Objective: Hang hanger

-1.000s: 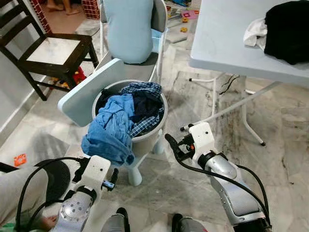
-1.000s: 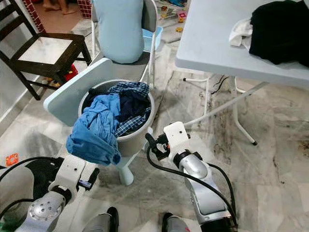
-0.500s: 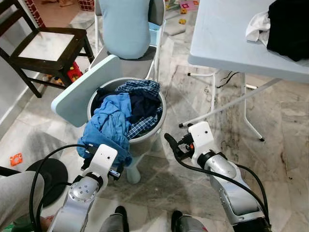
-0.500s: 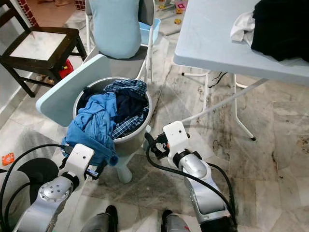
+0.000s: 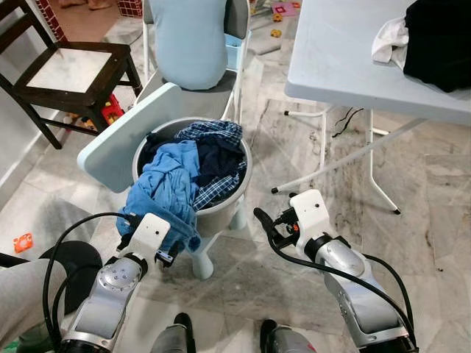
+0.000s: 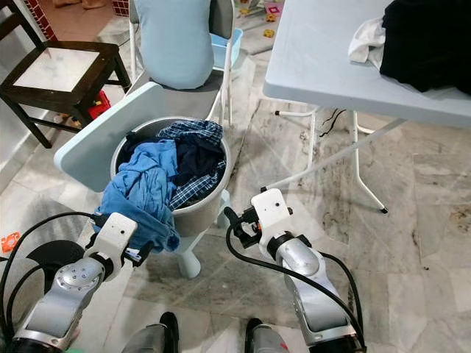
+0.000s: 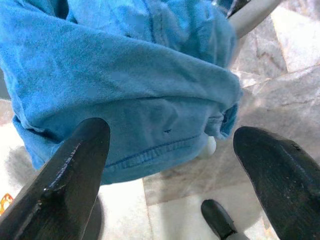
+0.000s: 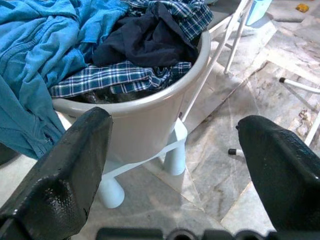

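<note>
The blue shirt's hem [image 5: 180,234] is hanging limply over the near rim of the basket, so I expect the blue shirt to crumple into a heap when I lift it inward.
A grey laundry basket [image 5: 243,175] stands on a white stool, heaped with clothes. A blue shirt [image 5: 166,193] spills over its near rim, beside a plaid shirt [image 5: 218,135] and a dark navy garment [image 5: 218,159]. My left gripper [image 5: 163,250] is open just below the blue shirt's hanging hem [image 7: 150,150], with the cloth between and beyond its fingers. My right gripper [image 5: 263,225] is open and holds nothing, to the right of the basket [image 8: 145,125] and pointed at its side. I see no hanger.
A pale blue board [image 5: 124,138] leans on the basket's left side. Behind it is a folding chair with a light-blue cloth [image 5: 191,40], and a dark wooden chair [image 5: 68,72] at far left. A folding table [image 5: 338,51] at right carries black clothes [image 5: 441,37]. Someone's grey-clad leg [image 5: 22,288] is at lower left.
My left arm has come up from the lower left, and its gripper now reaches the blue shirt's hanging hem. The right arm has barely moved. The camera shifted slightly.
</note>
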`<state>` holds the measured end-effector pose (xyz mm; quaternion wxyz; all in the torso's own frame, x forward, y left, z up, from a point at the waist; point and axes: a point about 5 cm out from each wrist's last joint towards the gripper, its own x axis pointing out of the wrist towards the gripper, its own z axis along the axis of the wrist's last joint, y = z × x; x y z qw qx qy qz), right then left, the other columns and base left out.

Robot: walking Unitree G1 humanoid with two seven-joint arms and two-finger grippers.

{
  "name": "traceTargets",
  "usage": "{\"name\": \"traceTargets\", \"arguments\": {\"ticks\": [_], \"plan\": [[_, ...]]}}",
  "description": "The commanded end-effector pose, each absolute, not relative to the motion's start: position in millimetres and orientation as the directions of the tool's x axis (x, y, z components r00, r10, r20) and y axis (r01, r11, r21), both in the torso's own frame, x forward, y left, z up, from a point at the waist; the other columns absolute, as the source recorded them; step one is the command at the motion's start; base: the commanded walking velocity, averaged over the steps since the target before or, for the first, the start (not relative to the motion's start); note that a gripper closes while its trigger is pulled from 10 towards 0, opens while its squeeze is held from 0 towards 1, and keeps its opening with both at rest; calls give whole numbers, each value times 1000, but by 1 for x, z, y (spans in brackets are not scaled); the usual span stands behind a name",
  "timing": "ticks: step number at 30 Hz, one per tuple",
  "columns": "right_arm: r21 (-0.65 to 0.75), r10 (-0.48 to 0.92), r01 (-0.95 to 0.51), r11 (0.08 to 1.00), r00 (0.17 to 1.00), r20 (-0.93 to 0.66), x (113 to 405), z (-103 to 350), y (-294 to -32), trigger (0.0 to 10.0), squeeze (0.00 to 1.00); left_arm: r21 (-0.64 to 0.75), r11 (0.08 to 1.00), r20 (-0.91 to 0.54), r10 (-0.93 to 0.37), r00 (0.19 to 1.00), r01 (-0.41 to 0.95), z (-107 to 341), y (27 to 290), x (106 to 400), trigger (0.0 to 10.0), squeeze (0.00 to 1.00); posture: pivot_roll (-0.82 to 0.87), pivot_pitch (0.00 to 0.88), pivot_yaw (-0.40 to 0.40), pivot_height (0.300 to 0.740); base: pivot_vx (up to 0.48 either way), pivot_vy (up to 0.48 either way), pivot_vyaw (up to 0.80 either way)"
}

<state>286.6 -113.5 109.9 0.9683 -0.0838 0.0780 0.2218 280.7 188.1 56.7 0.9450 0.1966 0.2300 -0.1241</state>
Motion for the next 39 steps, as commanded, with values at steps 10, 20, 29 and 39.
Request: {"name": "traceTargets", "arguments": {"ticks": [10, 20, 29, 39], "plan": [[-132, 431, -457, 880, 883, -186, 281, 112, -109, 10000, 0, 305, 906, -477, -120, 871, 292, 53, 193, 308, 7765, 0, -54, 308, -43, 740, 0, 0, 0], [-141, 426, -453, 880, 886, -184, 281, 114, -110, 10000, 0, 290, 915, -451, -127, 883, 280, 52, 190, 325, 0, 0, -77, 316, -44, 740, 0, 0, 0], [-142, 427, -454, 879, 885, -189, 280, 113, -109, 10000, 0, 285, 912, -436, -150, 887, 294, 48, 187, 325, 0, 0, -74, 321, -45, 740, 0, 0, 0], [-143, 426, -454, 879, 884, -190, 281, 113, -109, 10000, 0, 271, 922, -400, -154, 903, 278, 51, 187, 326, 0, 0, -68, 325, -45, 740, 0, 0, 0]]}}
